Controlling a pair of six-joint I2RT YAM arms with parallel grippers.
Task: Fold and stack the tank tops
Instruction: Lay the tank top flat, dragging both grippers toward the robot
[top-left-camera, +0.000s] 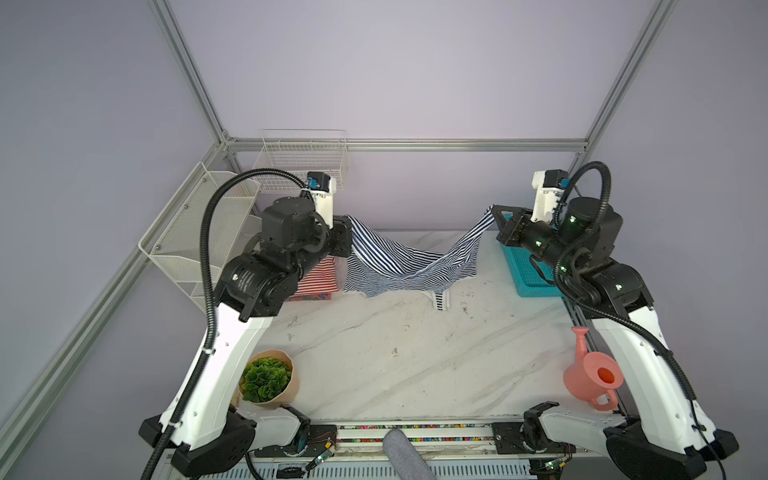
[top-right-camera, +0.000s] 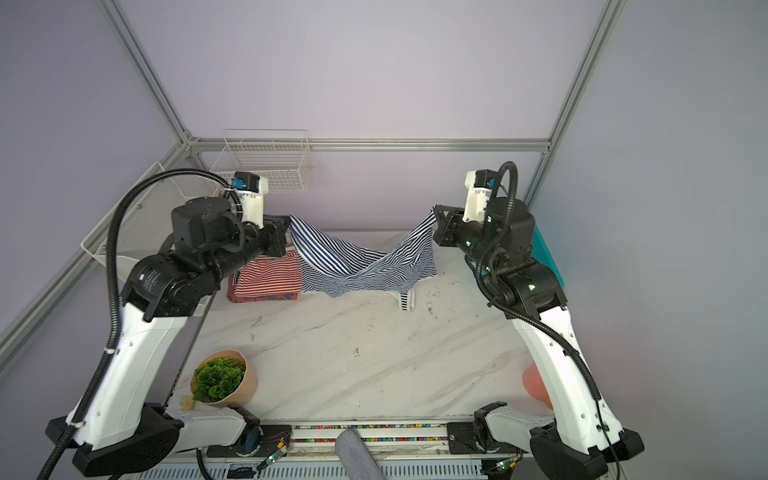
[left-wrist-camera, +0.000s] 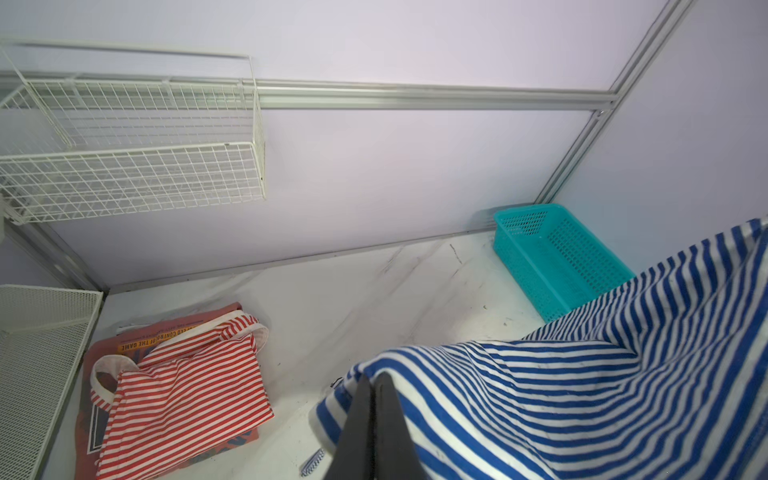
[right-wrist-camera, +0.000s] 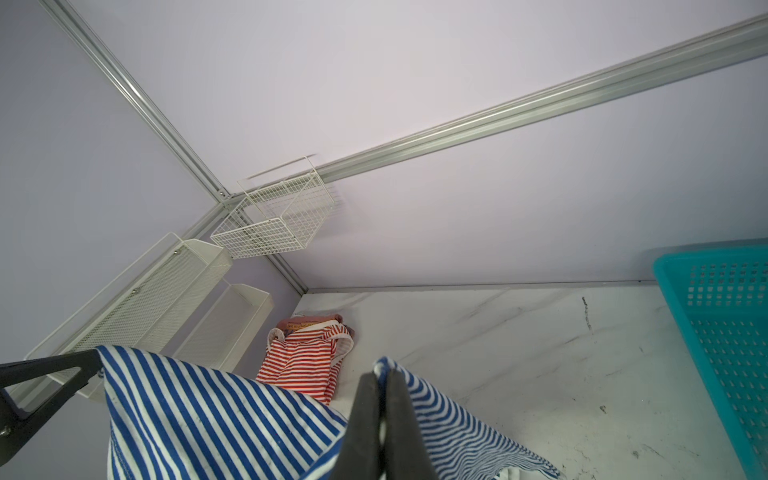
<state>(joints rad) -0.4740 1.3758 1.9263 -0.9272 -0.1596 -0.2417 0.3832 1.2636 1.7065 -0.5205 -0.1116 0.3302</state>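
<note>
I should use both grippers to pull the tank top's edges to the marble's front (top-left-camera: 416, 372) and spread it flat, because the navy-and-white tank top sags (top-left-camera: 422, 270) between them at the back.
The navy-and-white striped tank top (top-left-camera: 399, 266) (top-right-camera: 365, 266) hangs stretched between my two grippers over the back of the table, and its lower part sags onto the marble. My left gripper (top-left-camera: 350, 219) (left-wrist-camera: 372, 378) is shut on one edge of it (left-wrist-camera: 561, 395). My right gripper (top-left-camera: 494, 210) (right-wrist-camera: 384, 376) is shut on the opposite edge (right-wrist-camera: 449, 411). A strap (top-left-camera: 440, 299) dangles at the front. The red-and-white striped tank top (top-left-camera: 318, 278) (left-wrist-camera: 187, 399) (right-wrist-camera: 307, 361) lies folded at the back left, on top of a rust-red garment (left-wrist-camera: 166, 328).
A teal plastic basket (top-left-camera: 528, 278) (left-wrist-camera: 557, 257) sits at the back right under my right arm. A white wire basket (top-left-camera: 303, 158) hangs on the back wall and a white mesh rack (top-left-camera: 195, 232) stands at the left. At the front are a potted plant (top-left-camera: 266, 378) and a pink watering can (top-left-camera: 592, 374).
</note>
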